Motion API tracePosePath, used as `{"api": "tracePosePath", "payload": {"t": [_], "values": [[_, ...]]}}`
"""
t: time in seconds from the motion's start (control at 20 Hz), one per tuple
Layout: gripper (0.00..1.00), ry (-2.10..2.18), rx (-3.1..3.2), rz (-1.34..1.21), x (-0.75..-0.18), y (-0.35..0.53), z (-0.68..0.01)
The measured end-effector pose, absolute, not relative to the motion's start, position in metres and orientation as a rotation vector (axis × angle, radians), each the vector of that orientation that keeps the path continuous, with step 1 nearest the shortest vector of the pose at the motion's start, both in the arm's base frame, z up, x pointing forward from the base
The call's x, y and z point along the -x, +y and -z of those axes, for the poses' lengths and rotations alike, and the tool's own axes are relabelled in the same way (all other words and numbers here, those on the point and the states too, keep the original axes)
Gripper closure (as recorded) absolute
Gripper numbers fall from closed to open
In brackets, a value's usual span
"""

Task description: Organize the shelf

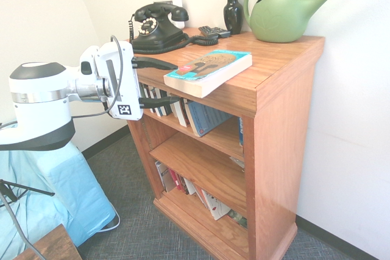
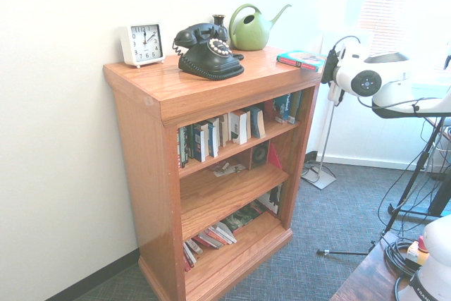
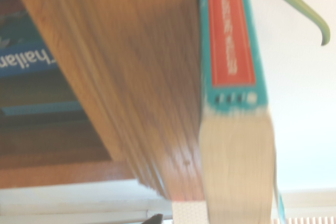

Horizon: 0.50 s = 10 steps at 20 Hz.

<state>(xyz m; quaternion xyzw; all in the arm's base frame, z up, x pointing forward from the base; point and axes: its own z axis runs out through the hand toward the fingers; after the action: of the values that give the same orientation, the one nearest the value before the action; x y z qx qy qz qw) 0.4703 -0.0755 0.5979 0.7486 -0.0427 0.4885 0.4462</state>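
Note:
The paperback's spine with the red label point(image 3: 231, 40) points toward my gripper, so I expect the teal paperback point(image 1: 209, 72) to stay closed when I carry it and tip it upright.
The shelf point(image 1: 274, 126) point(image 2: 141, 167) is an orange-brown wooden bookcase with three tiers. A teal paperback point(image 1: 210, 70) point(image 2: 304, 59) lies flat on its top, hanging over the front edge. My gripper point(image 1: 175, 82) is open and level with the top board, one finger above the front edge and one below it, just left of the paperback's corner. The wrist view shows the paperback's teal spine with a red label point(image 3: 231, 40) beside the wooden top point(image 3: 131, 77), blurred. In the second exterior view the black fingers show at the paperback's right end point(image 2: 340, 61).
On top stand a black rotary phone point(image 1: 155, 27), a dark vase point(image 1: 233, 11), a green watering can point(image 1: 283, 13), a remote point(image 1: 214, 31) and a white clock point(image 2: 143, 43). Books point(image 1: 183, 111) lean on the upper tier; more point(image 1: 189, 190) lie on the bottom one. A blue-covered object point(image 1: 55, 193) sits left.

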Motion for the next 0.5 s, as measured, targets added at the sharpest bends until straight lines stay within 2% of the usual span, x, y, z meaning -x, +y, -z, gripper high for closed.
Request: {"api": "tracePosePath", "payload": {"t": [0.45, 0.5], "values": [[0.00, -0.104, -1.854, -1.190, -0.517, -0.087, -0.590], [1.00, -0.113, -1.858, -1.185, -0.521, -0.091, -0.588]]}}
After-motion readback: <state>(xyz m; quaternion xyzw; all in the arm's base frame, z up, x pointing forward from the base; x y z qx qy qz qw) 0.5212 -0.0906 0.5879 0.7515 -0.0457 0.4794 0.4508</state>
